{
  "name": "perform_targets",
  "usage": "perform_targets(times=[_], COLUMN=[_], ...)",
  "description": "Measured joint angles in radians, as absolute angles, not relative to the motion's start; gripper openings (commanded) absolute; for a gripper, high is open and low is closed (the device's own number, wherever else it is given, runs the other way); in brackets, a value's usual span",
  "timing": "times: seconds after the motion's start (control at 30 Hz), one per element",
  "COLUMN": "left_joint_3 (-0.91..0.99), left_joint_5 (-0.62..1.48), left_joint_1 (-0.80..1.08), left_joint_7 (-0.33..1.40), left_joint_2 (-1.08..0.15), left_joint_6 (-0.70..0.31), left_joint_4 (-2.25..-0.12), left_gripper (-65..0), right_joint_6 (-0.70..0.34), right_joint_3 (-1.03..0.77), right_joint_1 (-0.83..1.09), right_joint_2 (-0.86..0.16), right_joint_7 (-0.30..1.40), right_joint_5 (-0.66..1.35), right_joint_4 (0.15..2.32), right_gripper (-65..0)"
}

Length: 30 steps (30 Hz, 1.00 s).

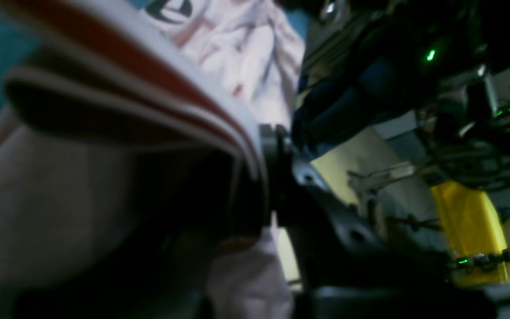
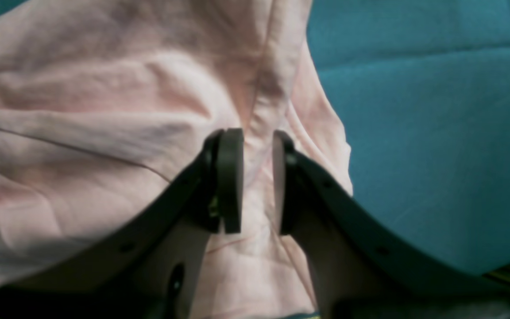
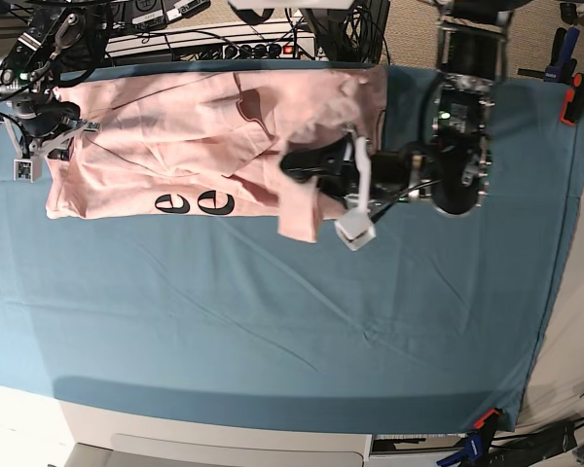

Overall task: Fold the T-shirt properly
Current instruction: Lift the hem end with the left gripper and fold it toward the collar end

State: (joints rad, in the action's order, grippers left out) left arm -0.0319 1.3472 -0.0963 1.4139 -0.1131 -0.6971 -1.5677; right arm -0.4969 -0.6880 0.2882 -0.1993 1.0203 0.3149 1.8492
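I should put the T-shirt's bunch down and then sweep my closed left gripper over the T-shirt to smooth it, because my left gripper has the T-shirt in a thick bunch with a flap dangling (image 3: pixel 299 218) below.
The pale pink T-shirt (image 3: pixel 175 146) lies crumpled at the back left of the teal table cloth (image 3: pixel 273 321), with black lettering (image 3: pixel 197 203) on its front edge. My left gripper (image 3: pixel 294 167) is shut on a bunched part at the shirt's right side and holds it raised, a flap hanging below. In the left wrist view the gripper (image 1: pixel 272 177) clamps layered pink fabric (image 1: pixel 237 44). My right gripper (image 3: pixel 66 134) is at the shirt's far left edge. In the right wrist view it (image 2: pixel 257 177) is part open above the shirt (image 2: pixel 104 110).
Cables and a power strip (image 3: pixel 224 44) run along the table's back edge. Orange clamps (image 3: pixel 571 97) hold the cloth at the right edge. The cloth spreads wide in front of and to the right of the shirt.
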Motion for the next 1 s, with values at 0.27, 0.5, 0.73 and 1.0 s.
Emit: perform_targets(times=[0.27,0.5,0.73,1.0], left_joint_3=[-0.126,-0.15,-0.149,-0.149], left_joint_5=[1.267,1.245,1.245,1.193], left_joint_1=[-0.152,-0.183,-0.175,-0.179], left_joint_7=[1.387,1.383,1.383,1.354], left_joint_2=[0.005,0.027,0.027,0.027], left_joint_6=[-0.693,-0.693,-0.693,-0.693], left_joint_4=[-1.459,-1.422,-1.422,-1.422], left_gripper=[-65.0,-65.0,-54.9,-30.0], right_joint_6=[-0.497,-0.497,-0.497,-0.497], right_joint_3=[-0.688,-0.688,-0.688,-0.688], right_joint_1=[0.288,0.288,0.288,0.288], right_joint_2=[-0.199,-0.199,-0.199,-0.199], right_joint_7=[1.02,1.019,1.02,1.019], right_joint_5=[0.315,0.315,0.319,0.341], right_joint_4=[1.849,1.849,1.849,1.849], right_gripper=[-52.6,-52.6,-52.6,-52.6])
